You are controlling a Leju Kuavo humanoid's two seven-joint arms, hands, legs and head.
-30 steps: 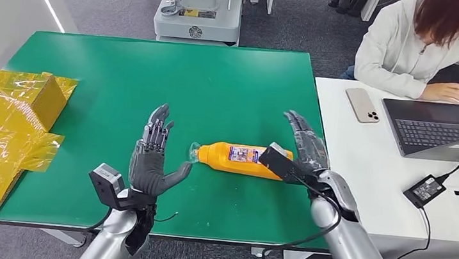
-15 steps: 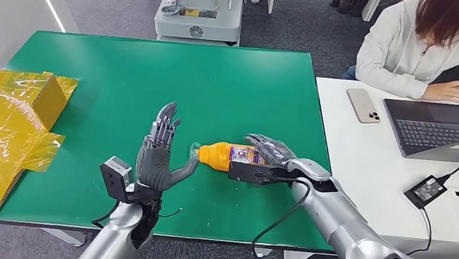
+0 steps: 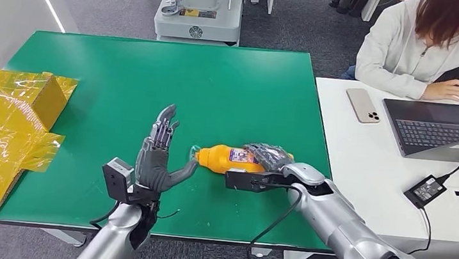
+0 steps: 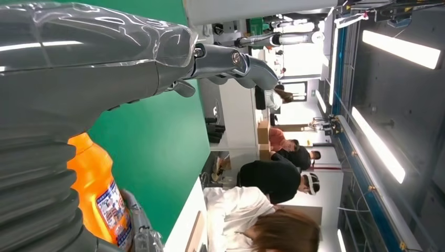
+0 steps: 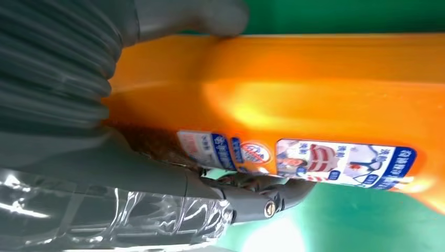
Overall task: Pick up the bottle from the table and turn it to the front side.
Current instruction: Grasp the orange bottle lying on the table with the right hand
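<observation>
The blue-and-white label [image 3: 243, 156] faces up and is full of small print, so the orange bottle [image 3: 215, 158] should have a red front label hidden underneath.
An orange bottle [image 3: 230, 158] with a blue-and-white label lies on its side on the green table [image 3: 155, 77], its clear cap pointing toward my left hand. My right hand [image 3: 267, 154] wraps around the bottle's base end. In the right wrist view the thumb [image 5: 194, 18] presses one side of the bottle [image 5: 315, 94] and the fingers [image 5: 252, 197] curl over the label side. My left hand [image 3: 156, 157] stands upright with fingers spread, its thumb close to the cap, holding nothing. The left wrist view has the bottle [image 4: 99, 194] just beyond the palm.
A yellow taped box [image 3: 2, 125] sits at the table's left edge. To the right stands a white table [image 3: 388, 185] with a phone [image 3: 362, 105], laptop [image 3: 446, 130] and power adapter [image 3: 424, 190], and a person [image 3: 429, 41] seated there. A grey machine [image 3: 198, 7] stands behind.
My right hand dropped from upright and open beside the bottle's base and closed around it. My left hand edged slightly toward the cap.
</observation>
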